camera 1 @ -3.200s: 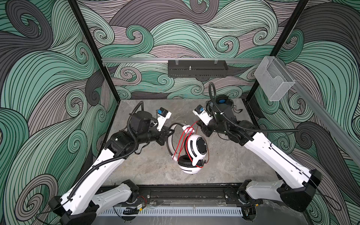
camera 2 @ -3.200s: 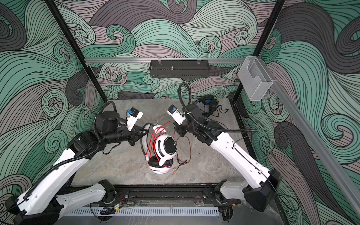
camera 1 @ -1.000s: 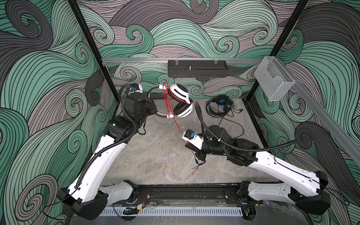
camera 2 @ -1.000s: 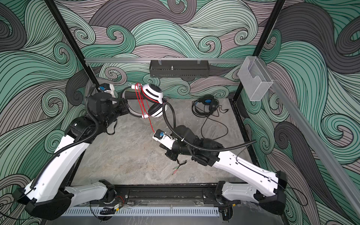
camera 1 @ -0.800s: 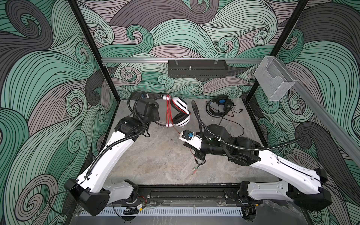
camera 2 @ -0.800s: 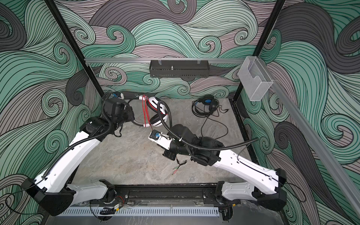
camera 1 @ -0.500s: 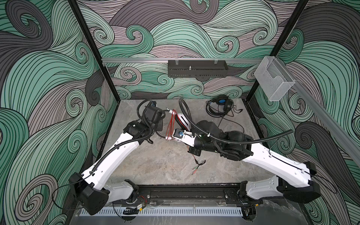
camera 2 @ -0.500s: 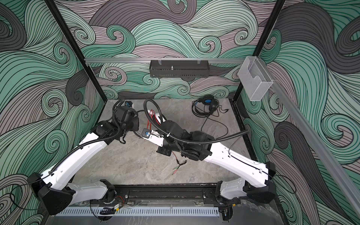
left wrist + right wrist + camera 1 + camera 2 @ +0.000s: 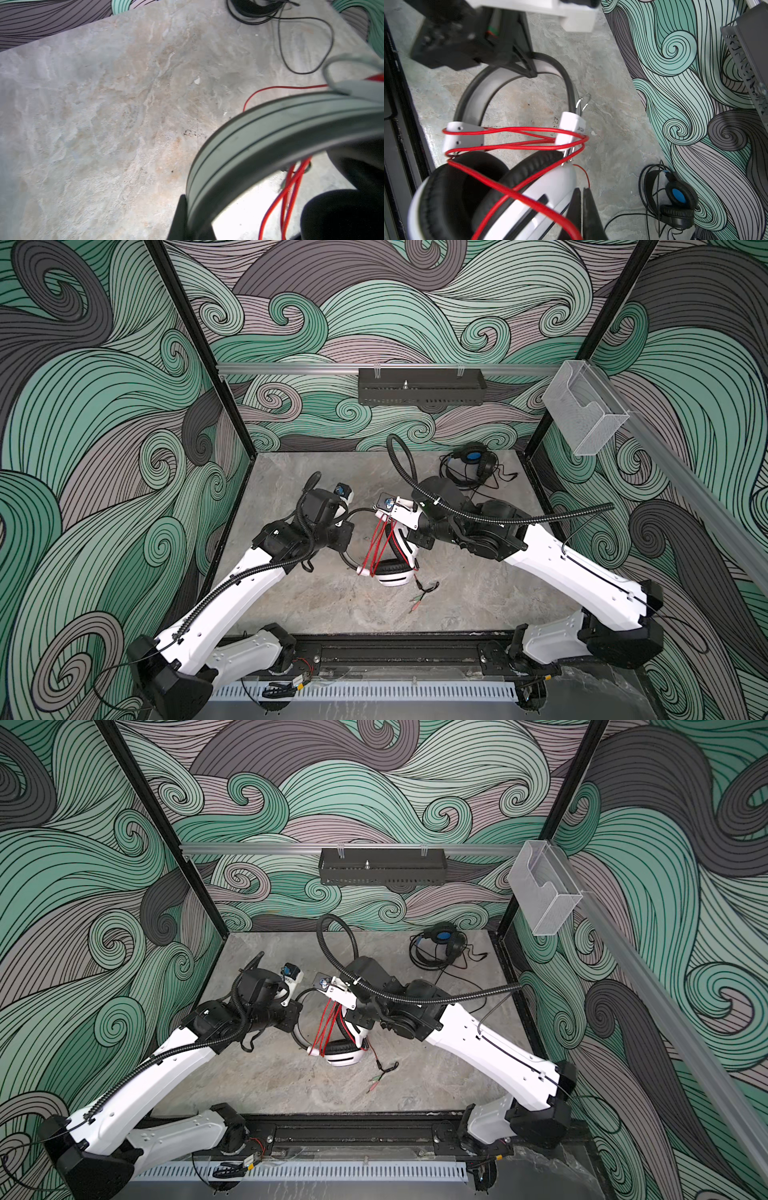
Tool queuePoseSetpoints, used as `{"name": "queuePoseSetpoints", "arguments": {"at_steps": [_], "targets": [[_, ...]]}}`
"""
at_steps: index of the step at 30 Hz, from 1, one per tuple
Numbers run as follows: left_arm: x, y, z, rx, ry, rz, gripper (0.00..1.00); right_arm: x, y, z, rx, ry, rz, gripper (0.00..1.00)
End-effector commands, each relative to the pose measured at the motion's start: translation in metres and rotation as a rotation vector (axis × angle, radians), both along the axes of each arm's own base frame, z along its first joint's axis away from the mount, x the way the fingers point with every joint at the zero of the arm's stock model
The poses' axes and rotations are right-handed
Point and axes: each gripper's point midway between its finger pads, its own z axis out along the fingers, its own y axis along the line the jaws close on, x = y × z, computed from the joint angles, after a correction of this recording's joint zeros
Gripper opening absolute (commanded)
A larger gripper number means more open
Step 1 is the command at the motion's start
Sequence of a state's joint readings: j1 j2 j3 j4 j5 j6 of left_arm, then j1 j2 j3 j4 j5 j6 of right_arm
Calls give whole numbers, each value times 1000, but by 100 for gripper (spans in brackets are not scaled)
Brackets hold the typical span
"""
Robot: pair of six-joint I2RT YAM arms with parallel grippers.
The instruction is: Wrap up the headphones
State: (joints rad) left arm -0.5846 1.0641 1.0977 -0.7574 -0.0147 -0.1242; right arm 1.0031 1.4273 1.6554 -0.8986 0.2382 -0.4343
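Note:
I should keep pulling the cord with my right gripper until it passes the white ear cup (image 9: 560, 182), then let go, as the red cord's turns (image 9: 518, 138) lie across both headband arms.
The white headphones (image 9: 395, 577) (image 9: 345, 1054) with black ear pads are held in the air over the table's middle. The thin red cord (image 9: 517, 133) runs in several turns across the headband's arms. My left gripper (image 9: 345, 537) (image 9: 296, 1013) (image 9: 193, 224) is shut on the headband (image 9: 270, 128) (image 9: 508, 76). My right gripper (image 9: 582, 199) (image 9: 409, 541) is shut beside the white ear cup (image 9: 542, 193), and a thin end of the red cord enters its tips. The black headphones (image 9: 469, 464) (image 9: 436, 944) (image 9: 675, 199) with blue lining lie at the back right, their black cord loose.
The red cord's plug ends (image 9: 419, 597) (image 9: 382, 1075) lie on the table in front of the white headphones. A black tray (image 9: 419, 387) hangs on the back rail and a clear bin (image 9: 586, 414) on the right rail. Patterned walls close in three sides.
My left gripper has brought the white headphones down over the table's middle. My right gripper has moved back from the front to meet them.

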Motion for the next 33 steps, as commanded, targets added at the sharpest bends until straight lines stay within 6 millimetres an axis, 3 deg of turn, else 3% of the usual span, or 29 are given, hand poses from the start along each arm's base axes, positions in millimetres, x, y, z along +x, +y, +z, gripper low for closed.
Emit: {"name": "queuePoseSetpoints", "arguments": {"at_steps": [1, 8, 18, 24, 33], "targets": [[-23, -31, 14, -135, 32, -186, 0, 17, -7, 22, 65, -30, -48, 0], [-43, -48, 40, -240, 38, -305, 0, 26, -8, 5, 71, 19, -59, 0], [-50, -54, 89, -343, -17, -330, 0, 32, -15, -11, 255, 127, -102, 6], [-48, -59, 126, -443, -82, -323, 0, 36, -22, -8, 431, 168, -126, 12], [-48, -66, 182, -556, -161, -345, 0, 27, -17, 3, 605, 187, -58, 18]]}}
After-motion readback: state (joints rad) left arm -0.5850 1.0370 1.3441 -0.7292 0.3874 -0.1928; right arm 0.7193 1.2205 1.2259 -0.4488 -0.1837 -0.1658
